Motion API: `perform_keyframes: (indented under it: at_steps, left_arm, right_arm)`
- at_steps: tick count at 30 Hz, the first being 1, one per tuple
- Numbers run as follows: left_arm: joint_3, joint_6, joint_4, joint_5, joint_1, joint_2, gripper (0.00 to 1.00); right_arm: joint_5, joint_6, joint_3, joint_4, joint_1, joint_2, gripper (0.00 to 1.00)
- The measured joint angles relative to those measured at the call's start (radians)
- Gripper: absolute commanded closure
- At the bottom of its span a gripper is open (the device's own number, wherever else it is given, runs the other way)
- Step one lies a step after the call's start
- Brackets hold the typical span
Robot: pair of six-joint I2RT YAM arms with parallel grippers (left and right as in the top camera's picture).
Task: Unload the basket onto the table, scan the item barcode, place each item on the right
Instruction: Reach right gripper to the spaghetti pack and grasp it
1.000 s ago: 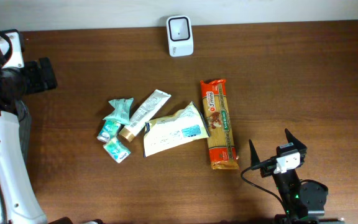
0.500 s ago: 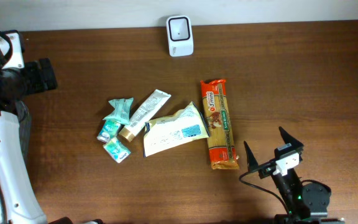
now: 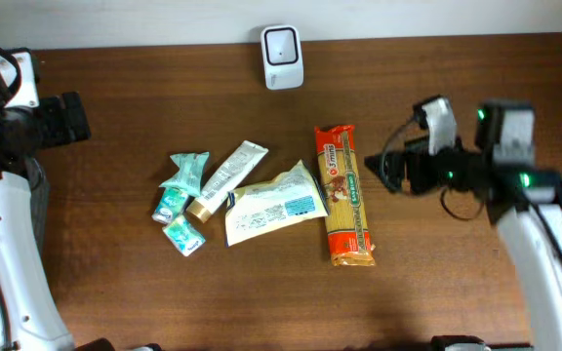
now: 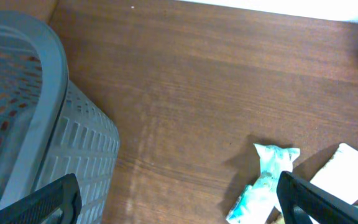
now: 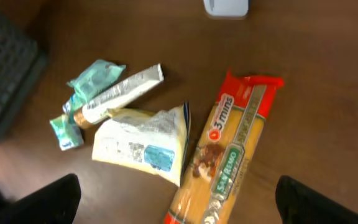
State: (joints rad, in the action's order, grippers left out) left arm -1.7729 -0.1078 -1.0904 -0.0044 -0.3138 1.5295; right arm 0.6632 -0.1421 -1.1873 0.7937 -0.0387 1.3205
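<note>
The spaghetti pack (image 3: pixel 344 198) is beside my right gripper, far from my left gripper, so my right gripper should grab the pack's middle (image 3: pixel 341 187) and raise it for scanning.
A white barcode scanner (image 3: pixel 282 44) stands at the table's back edge and shows at the top of the right wrist view (image 5: pixel 227 6). The items lie in a loose group mid-table: an orange-and-red spaghetti pack (image 3: pixel 344 195) (image 5: pixel 229 155), a pale yellow pouch (image 3: pixel 273 205) (image 5: pixel 145 143), a white tube (image 3: pixel 227 178) (image 5: pixel 120 93) and small teal packets (image 3: pixel 185 174) (image 4: pixel 266 180). My right gripper (image 3: pixel 390 161) (image 5: pixel 182 205) hangs open above the spaghetti pack's right side, holding nothing. At the far left my left gripper (image 3: pixel 66 117) (image 4: pixel 182 208) is open and empty.
A grey slatted basket (image 4: pixel 42 124) sits beside the left arm, past the table's left side, and its dark corner shows in the right wrist view (image 5: pixel 5 68). Bare brown tabletop (image 3: pixel 457 283) surrounds the group of items.
My right arm has swung up from the front right corner to just right of the spaghetti pack, its gripper still open. The left arm and the items have not moved.
</note>
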Motion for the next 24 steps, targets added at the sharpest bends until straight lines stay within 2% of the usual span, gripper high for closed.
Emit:
perform_keyframes:
  at_steps: [2, 6, 11, 12, 14, 16, 21, 24]
  left_arm:
    - [0.000, 0.000, 0.003, 0.000, 0.000, 0.000, 0.01]
    - [0.000, 0.000, 0.002, 0.000, 0.000, 0.000, 0.01]
    - [0.000, 0.000, 0.002, 0.000, 0.000, 0.000, 0.01]
    - [0.000, 0.000, 0.002, 0.000, 0.000, 0.000, 0.01]
    - [0.000, 0.000, 0.002, 0.000, 0.000, 0.000, 0.01]
    - [0.000, 0.000, 0.002, 0.000, 0.000, 0.000, 0.01]
    - [0.000, 0.000, 0.002, 0.000, 0.000, 0.000, 0.01]
    - [0.000, 0.000, 0.002, 0.000, 0.000, 0.000, 0.01]
  right_arm:
    - [0.013, 0.004, -0.068, 0.084, 0.036, 0.109, 0.01]
    - [0.146, 0.006, -0.091, 0.047, 0.175, 0.286, 0.01]
    - [0.127, 0.009, -0.099, 0.106, 0.336, 0.449, 0.00]
    - [0.089, 0.007, -0.100, 0.131, 0.378, 0.483, 0.00]
    - [0.005, 0.016, -0.100, 0.166, 0.462, 0.548, 0.07]
    - [-0.097, 0.060, -0.100, 0.191, 0.512, 0.587, 0.19]
    - [-0.354, 0.214, -0.100, 0.273, 0.501, 0.599, 0.20]
    - [-0.509, 0.307, -0.100, 0.315, 0.423, 0.599, 0.20]
